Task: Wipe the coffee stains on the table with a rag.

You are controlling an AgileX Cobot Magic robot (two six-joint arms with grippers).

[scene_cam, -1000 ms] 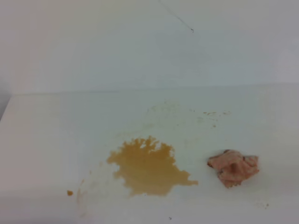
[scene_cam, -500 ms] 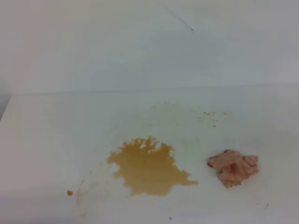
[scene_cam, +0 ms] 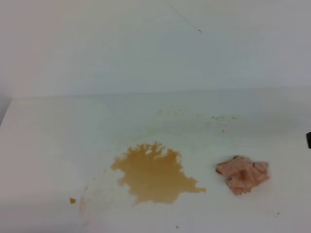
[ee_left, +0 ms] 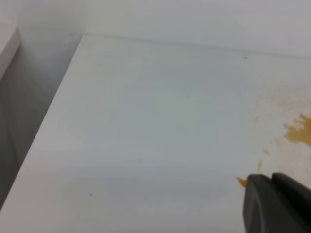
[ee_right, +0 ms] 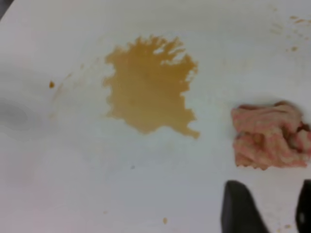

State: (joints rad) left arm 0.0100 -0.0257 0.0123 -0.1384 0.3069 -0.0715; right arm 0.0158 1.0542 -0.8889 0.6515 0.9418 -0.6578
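The tan-brown blotch [scene_cam: 153, 177] is spread out like a pool with ragged edges [scene_cam: 193, 188], so it will come away and leave faint streaks when I wipe it with the rag.
The coffee stains [scene_cam: 154, 174] form a tan-brown blotch with ragged edges on the white table [scene_cam: 58, 141], with a small orange speck [scene_cam: 72, 200] to its left. The pink rag [scene_cam: 242, 174] lies crumpled to the right of the blotch, with nothing touching it. In the right wrist view my right gripper [ee_right: 272, 213] hovers just short of the rag [ee_right: 269, 136]. Its dark fingers [ee_right: 239, 208] stand apart with nothing between them, and the blotch [ee_right: 148, 90] lies further left. My left gripper [ee_left: 270, 187] shows only as a dark tip near a speck [ee_left: 241, 181]; its state is unclear.
A white wall [scene_cam: 146, 43] rises behind the table's far edge. Faint brown specks [scene_cam: 218, 118] dot the surface behind the rag. A dark sliver of the right arm [scene_cam: 308, 140] shows at the right border. The table's left edge [ee_left: 43, 131] drops into a grey gap.
A dark sliver of the right arm has come into the exterior view at the right edge. The blotch and the rag have not moved.
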